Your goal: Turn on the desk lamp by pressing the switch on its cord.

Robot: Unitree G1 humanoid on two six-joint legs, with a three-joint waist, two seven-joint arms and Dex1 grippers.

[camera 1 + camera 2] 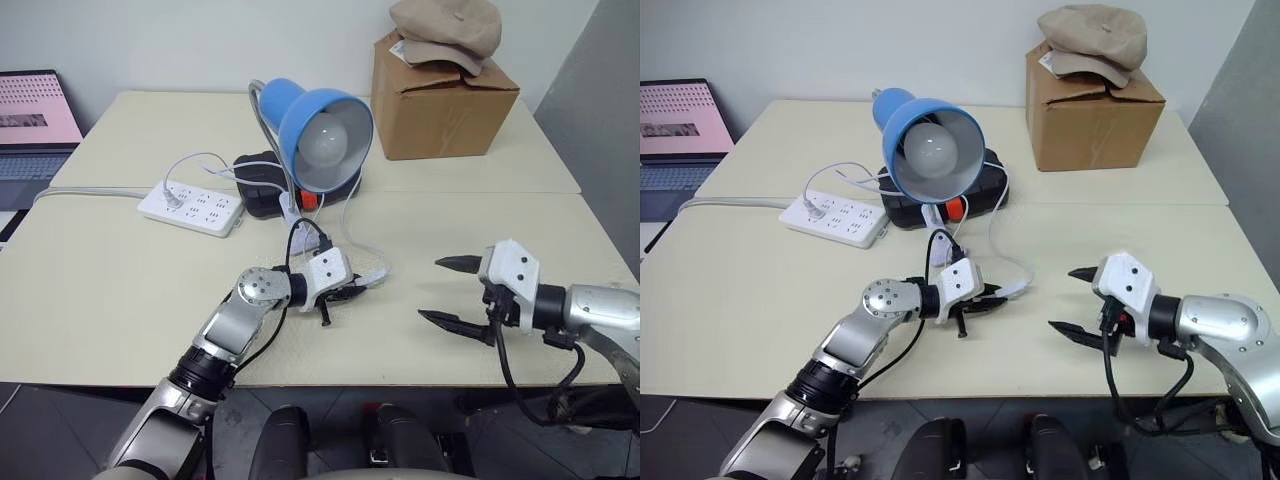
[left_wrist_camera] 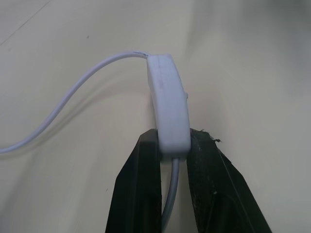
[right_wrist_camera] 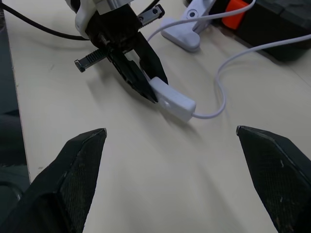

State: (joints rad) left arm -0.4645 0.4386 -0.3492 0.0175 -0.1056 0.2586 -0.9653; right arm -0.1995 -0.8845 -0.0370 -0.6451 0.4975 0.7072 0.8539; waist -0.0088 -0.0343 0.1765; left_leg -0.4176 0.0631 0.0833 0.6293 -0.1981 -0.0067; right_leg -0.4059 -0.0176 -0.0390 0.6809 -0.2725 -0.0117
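I should close my right gripper around the switch's loose end [image 1: 376, 277] and press the button, because my left gripper has the switch by its near end, short of the button [image 3: 166, 104].
The blue desk lamp [image 1: 320, 125] stands unlit at the middle of the table, its white bulb facing me. Its thin white cord [image 2: 73, 94] runs down to the small white switch [image 2: 167, 111], which is lifted slightly off the tabletop. My left gripper [image 1: 345, 292] is shut on the near end of the switch, one black finger on each side. To its right, my right gripper [image 1: 431, 289] hovers above the table with its fingers wide open and nothing between them. It points toward the switch [image 3: 172, 102] from a short distance.
A white power strip [image 1: 190, 207] lies left of the lamp, with a black case [image 1: 262, 190] behind the lamp's white clip base. A cardboard box [image 1: 440, 95] with a beige hat [image 1: 445, 30] sits at the back right. A laptop [image 1: 35, 120] is at the far left.
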